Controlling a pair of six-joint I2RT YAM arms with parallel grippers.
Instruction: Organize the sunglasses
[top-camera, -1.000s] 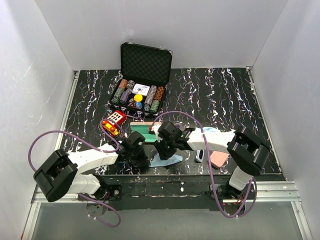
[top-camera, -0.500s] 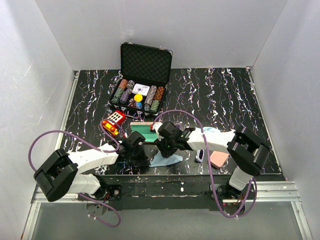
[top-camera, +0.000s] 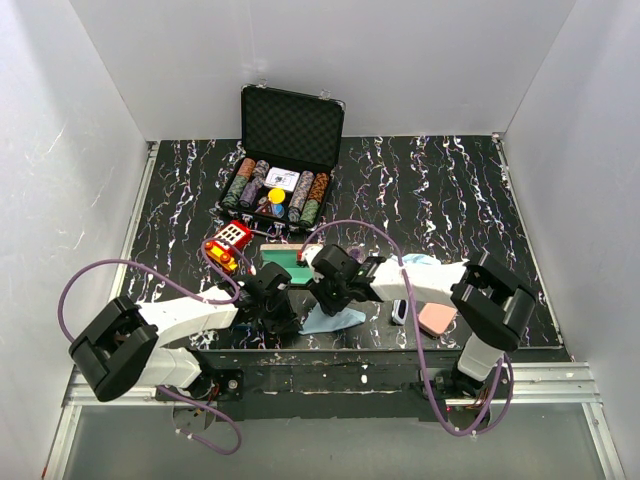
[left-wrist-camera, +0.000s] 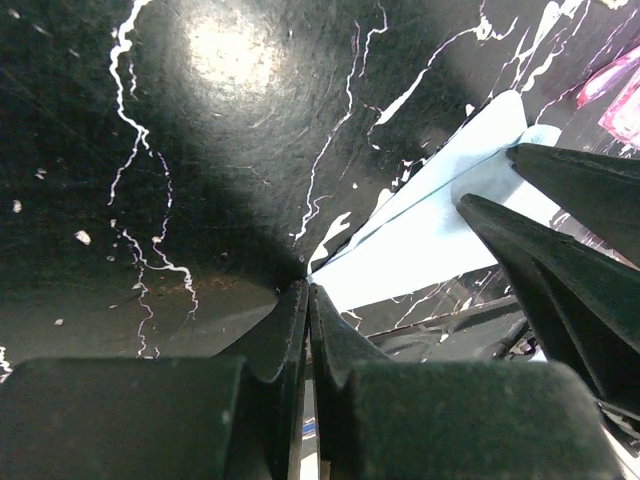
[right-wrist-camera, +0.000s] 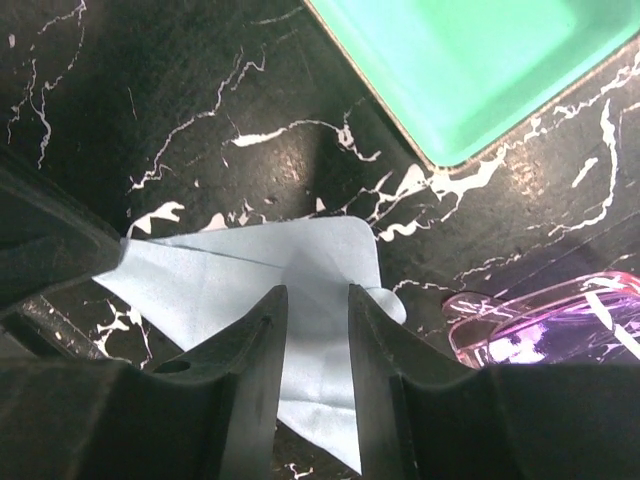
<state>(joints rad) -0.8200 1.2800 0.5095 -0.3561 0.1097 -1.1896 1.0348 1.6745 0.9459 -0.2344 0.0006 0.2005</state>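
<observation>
The folded cloth (right-wrist-camera: 319, 288) sits between my right gripper's fingers inward of its top layer's loose corner (right-wrist-camera: 388, 303), so I should shift and pinch that corner before both grippers lift.
A light blue cloth (top-camera: 338, 321) lies flat near the table's front edge. My left gripper (top-camera: 279, 303) is shut, with its tips at the cloth's left corner (left-wrist-camera: 440, 230); in the left wrist view the gripper (left-wrist-camera: 307, 285) appears to pinch that corner. My right gripper (top-camera: 331, 296) hovers over the cloth (right-wrist-camera: 300, 270) with its jaws slightly apart, and the gripper (right-wrist-camera: 317, 292) holds nothing. The folded translucent purple sunglasses (right-wrist-camera: 545, 320) lie behind the cloth and are partly visible in the top view. The white-framed sunglasses (top-camera: 400, 312) lie beside a pink case (top-camera: 437, 318).
A green tray (top-camera: 283, 268) sits just behind the grippers and also shows in the right wrist view (right-wrist-camera: 470, 70). A red toy (top-camera: 228, 243) is to its left. An open black case of poker chips (top-camera: 283, 190) stands at the back. A second blue cloth (top-camera: 425, 260) lies under the right arm.
My right gripper has shifted slightly left and away over the cloth. The left gripper and the cloth have hardly moved.
</observation>
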